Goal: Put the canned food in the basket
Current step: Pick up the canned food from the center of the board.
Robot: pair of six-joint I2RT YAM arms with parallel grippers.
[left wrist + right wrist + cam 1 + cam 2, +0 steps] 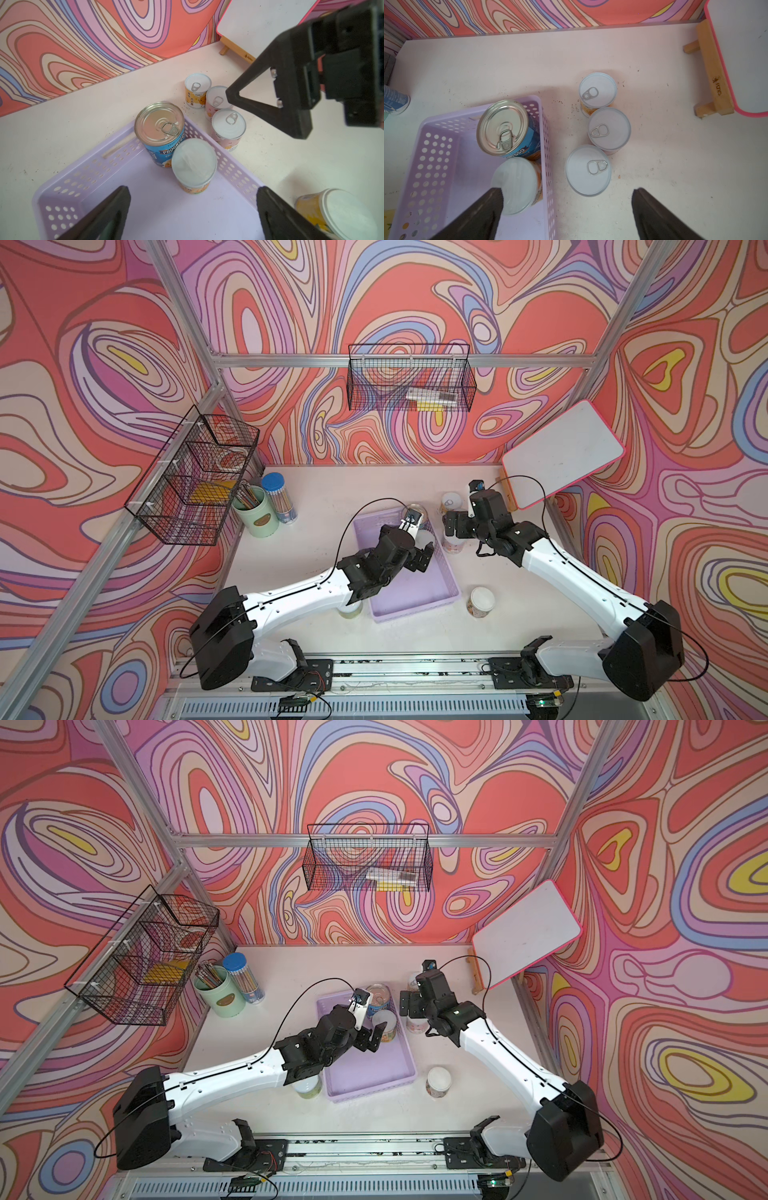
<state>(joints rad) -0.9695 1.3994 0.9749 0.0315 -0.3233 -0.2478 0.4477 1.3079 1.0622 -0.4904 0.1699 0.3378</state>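
The farthest small can (598,90) has free space on both sides (562,94) for my open fingers, so my right gripper should keep moving toward it until my fingers surround it.
The lavender basket (419,585) (365,1073) lies mid-table. In its far right corner stand a tall blue-label can (160,124) (503,126) and a small can (194,161) (516,185). My left gripper (192,199) (370,1038) hangs open over the basket floor, just short of the small can. Three small cans (598,89) (609,128) (588,170) stand in a row outside the basket's right wall. My right gripper (566,193) (451,524) is open above them. Another can (482,600) stands right of the basket's front end. A further can (349,609) is half hidden under my left arm.
A mint green pencil cup (255,512) and a blue-capped tube (279,497) stand at the back left. A whiteboard on a wooden easel (561,456) leans at the back right. Black wire baskets (195,477) (411,377) hang on the left and back walls.
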